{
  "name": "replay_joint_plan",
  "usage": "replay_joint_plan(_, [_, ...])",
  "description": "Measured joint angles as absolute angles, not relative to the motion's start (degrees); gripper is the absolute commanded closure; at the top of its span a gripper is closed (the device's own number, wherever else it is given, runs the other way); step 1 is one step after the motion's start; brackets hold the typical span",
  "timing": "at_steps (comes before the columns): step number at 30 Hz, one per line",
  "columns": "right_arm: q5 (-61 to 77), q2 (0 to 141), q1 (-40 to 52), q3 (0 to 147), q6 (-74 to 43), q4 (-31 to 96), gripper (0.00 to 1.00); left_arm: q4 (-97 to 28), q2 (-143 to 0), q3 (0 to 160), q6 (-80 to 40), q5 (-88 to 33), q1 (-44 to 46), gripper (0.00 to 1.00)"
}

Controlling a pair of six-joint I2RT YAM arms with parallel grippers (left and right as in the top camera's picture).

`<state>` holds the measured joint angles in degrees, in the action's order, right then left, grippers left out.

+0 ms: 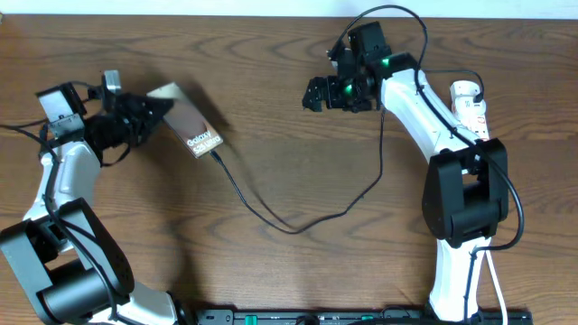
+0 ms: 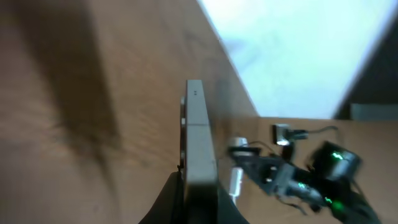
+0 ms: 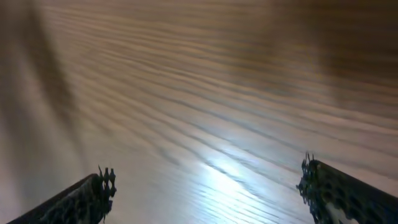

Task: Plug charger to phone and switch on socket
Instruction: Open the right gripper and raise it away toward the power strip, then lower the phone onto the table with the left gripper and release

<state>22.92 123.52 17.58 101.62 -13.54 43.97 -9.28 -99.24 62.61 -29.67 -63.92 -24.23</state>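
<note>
The black charger cable is in the phone's lettered end [image 1: 209,147] and clear wood [image 1: 200,177] is below, so my left gripper should go on lowering the phone until it rests, then let go.
The bronze-brown phone [image 1: 188,125] with white lettering is held tilted above the table at the left, gripped at its far end by my left gripper [image 1: 143,113]. In the left wrist view the phone [image 2: 196,124] shows edge-on between the shut jaws [image 2: 196,183]. The black charger cable [image 1: 289,227] runs from the phone's lettered end, where its plug tip [image 1: 218,156] touches the phone; I cannot tell if it is seated. It loops across the table toward the right arm. The white socket strip [image 1: 470,104] lies at the right, partly behind that arm. My right gripper [image 1: 316,95] is open and empty [image 3: 205,186] over bare wood.
The wooden table [image 1: 271,54] spreads between the arms. The right arm's base [image 1: 465,203] stands at the right and the left arm's base [image 1: 63,271] at the lower left. A black rail [image 1: 361,316] runs along the front edge.
</note>
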Motion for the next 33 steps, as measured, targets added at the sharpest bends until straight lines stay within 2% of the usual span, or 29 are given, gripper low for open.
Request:
replay_joint_plan(11, [11.5, 123.5, 17.9, 103.0, -14.0, 46.9, 0.01, -25.7, -99.2, 62.7, -26.5, -47.6, -24.2, 0.93])
replay_joint_plan(33, [9.1, 123.5, 20.0, 103.0, -14.0, 46.8, 0.01, -25.8, -99.2, 56.7, -26.5, -43.1, -24.1, 0.93])
